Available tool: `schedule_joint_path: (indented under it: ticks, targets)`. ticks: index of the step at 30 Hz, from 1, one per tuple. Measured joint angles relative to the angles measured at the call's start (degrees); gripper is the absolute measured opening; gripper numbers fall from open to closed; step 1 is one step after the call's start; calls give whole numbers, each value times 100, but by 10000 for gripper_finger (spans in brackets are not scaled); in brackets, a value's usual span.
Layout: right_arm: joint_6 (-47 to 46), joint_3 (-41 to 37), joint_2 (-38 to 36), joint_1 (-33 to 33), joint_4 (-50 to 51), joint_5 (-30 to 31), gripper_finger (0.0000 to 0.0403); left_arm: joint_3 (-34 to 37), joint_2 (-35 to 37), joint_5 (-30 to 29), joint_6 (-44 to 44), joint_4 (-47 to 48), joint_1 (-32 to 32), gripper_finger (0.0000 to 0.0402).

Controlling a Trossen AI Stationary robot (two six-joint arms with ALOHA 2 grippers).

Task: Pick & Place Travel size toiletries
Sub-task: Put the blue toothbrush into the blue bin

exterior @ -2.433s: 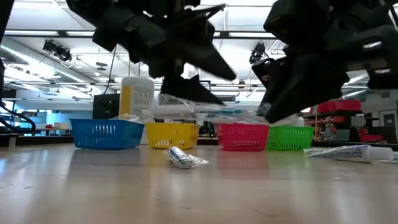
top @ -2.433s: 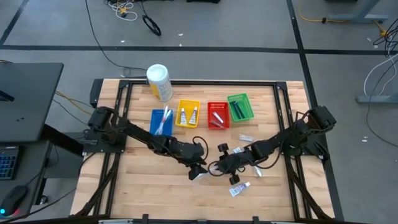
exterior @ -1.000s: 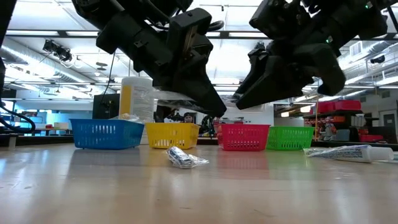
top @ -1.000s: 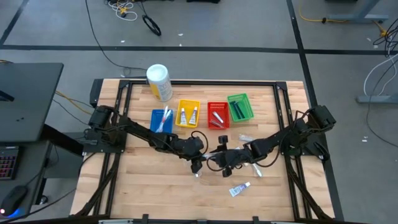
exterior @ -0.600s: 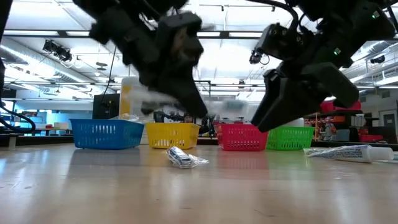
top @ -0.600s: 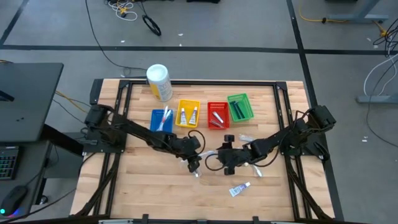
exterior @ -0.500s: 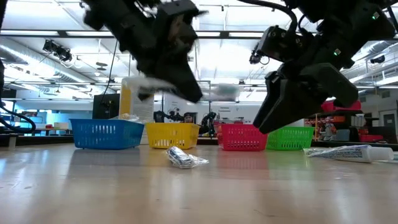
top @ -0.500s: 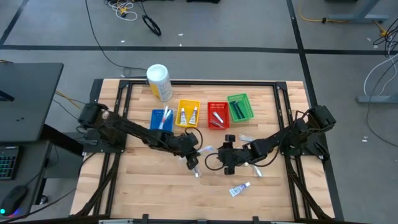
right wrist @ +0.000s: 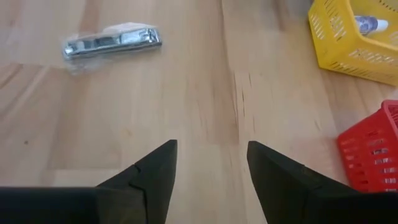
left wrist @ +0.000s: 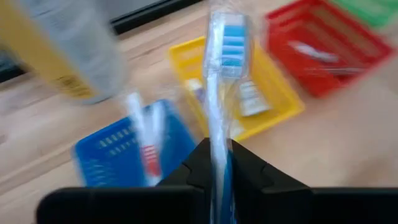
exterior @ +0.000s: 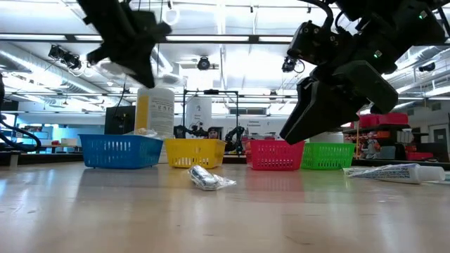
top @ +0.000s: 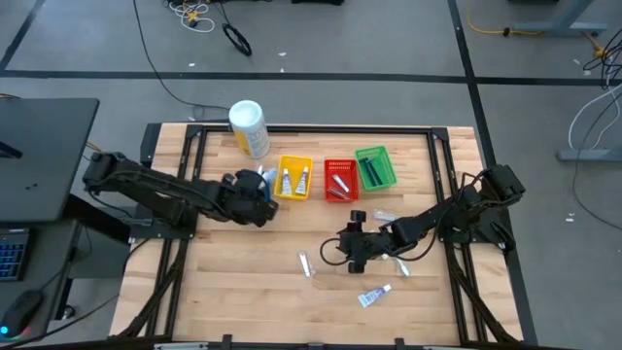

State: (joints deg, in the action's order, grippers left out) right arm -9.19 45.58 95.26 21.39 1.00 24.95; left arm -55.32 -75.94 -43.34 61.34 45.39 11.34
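Observation:
The toothbrush's head points past the blue basket toward the yellow one. Next, my left gripper lowers the toothbrush, lets go, and regrips it to settle it inside.
A toothbrush with blue bristles, in a clear wrapper, is in my left gripper, which is shut on it over the blue basket at the table's far left. That basket holds other toothbrushes. My right gripper stands open above bare wood at mid-table, touching nothing. A wrapped silvery item lies flat on the table to its left. A toothpaste tube lies nearer the front edge. My left gripper pinches the toothbrush's handle between its two fingers. The brush runs along the fingers, and its head sticks out well past their tips. It is lifted clear, above the blue basket.
Yellow, red and green baskets stand in a row right of the blue one, each with items inside. A white-and-yellow canister stands behind them. Loose wrapped items lie near my right arm.
My left gripper has carried the toothbrush from mid-table, beside my right gripper, up and toward the table's far left, and now stands over the blue basket. My right gripper has stayed near mid-table. The wrapped silvery item has not moved.

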Motion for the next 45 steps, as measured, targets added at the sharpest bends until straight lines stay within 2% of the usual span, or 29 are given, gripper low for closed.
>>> schedule_joint_path:
  ticks: [3, 6, 10, 14, 18, 22, 28, 34, 42, 45]
  targets:
    - [-2, 0, 0, 0, -4, -3, 207, 134, -104, -100, 438, 66, -132, 64]
    - [-2, 0, 0, 0, -41, -10, 207, 435, -279, -99, 621, -63, -322, 69]
    - [-2, 0, 0, 2, -128, -13, 207, 844, -552, -147, 1084, -161, -694, 55]
    - [0, 0, 0, 2, -168, -13, 207, 1136, -684, -108, 1104, -304, -964, 37]
    - [15, 0, 2, 2, -164, -15, 207, 1160, -709, -213, 798, -508, -978, 24]
    - [15, 0, 2, 2, -163, -15, 207, 890, -711, -113, 277, -538, -934, 16]
    - [17, 0, 2, 2, -166, -20, 207, 679, -724, 894, -428, -605, -915, 19]
    - [2, 0, 2, 0, -168, -147, 207, 679, -726, 1258, -968, -590, -1060, 53]
    - [0, 0, 2, 0, -168, -310, 207, 679, -726, 1777, -1424, -586, -1251, 136]
    - [0, 0, 2, -2, -168, -309, 207, 679, -765, 1801, -1425, -586, -1307, 158]
